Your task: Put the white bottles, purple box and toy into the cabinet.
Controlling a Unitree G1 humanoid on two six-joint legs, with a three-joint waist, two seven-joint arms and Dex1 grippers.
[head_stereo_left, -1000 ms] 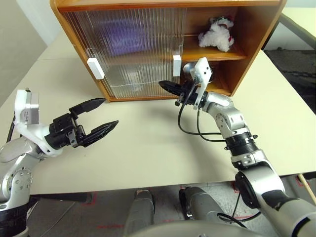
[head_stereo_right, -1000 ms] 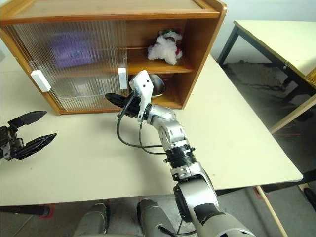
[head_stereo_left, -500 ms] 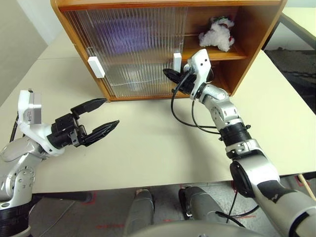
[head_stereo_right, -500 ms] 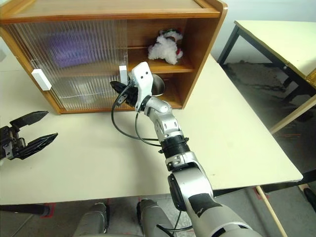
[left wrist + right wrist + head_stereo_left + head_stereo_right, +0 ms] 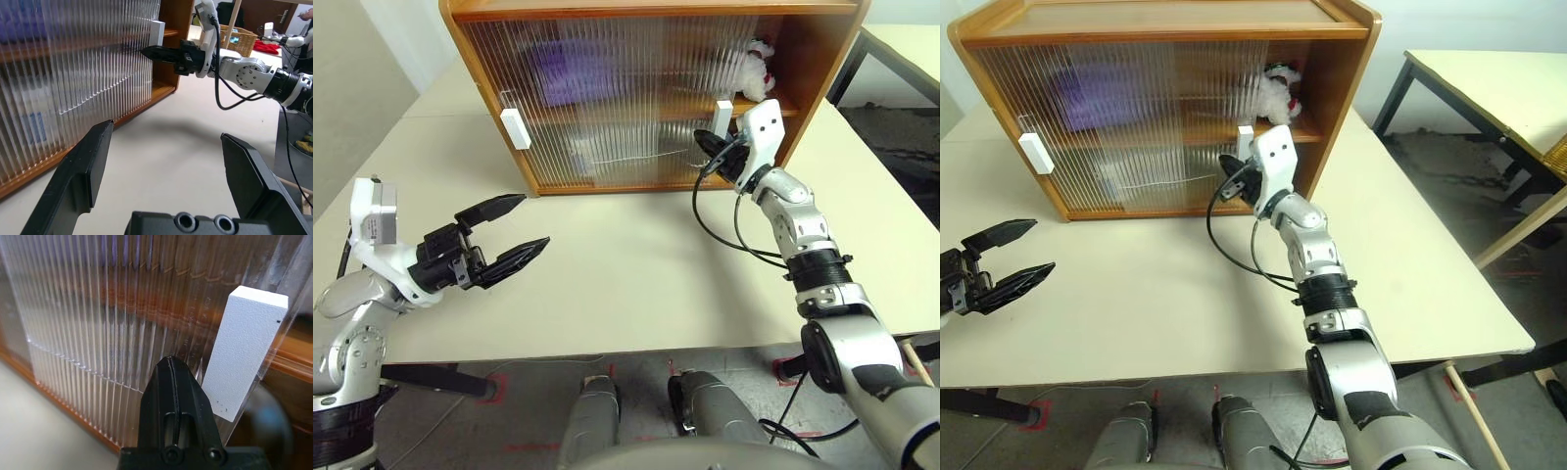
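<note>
I keep pushing with my right gripper's shut fingers, which are against the inner side of the handle (image 5: 719, 119) by the toy, until the door meets the cabinet's side (image 5: 821, 90).
The wooden cabinet (image 5: 651, 8) stands at the back of the table, its ribbed sliding doors drawn across nearly the whole front. My right gripper (image 5: 703, 140) is shut, its tip against the ribbed door beside the white handle (image 5: 247, 350). The toy (image 5: 756, 67) peeks out at the right end of the upper shelf, partly behind the door. Behind the ribbed door, the purple box (image 5: 563, 73) is a lilac blur on the upper shelf. The white bottles (image 5: 587, 155) are a pale blur on the lower shelf. My left gripper (image 5: 533, 220) hangs open over the table's left, holding nothing.
A second white handle (image 5: 516, 128) sits on the left door. The cream table (image 5: 636, 274) stretches bare between the grippers and the cabinet. Another table (image 5: 1489, 69) stands off to the right across a gap of floor. A wicker basket (image 5: 244, 36) lies beyond.
My right gripper has swung right along the cabinet front, and the right door with its handle has slid right, covering most of the opening and part of the toy. The left gripper kept still.
</note>
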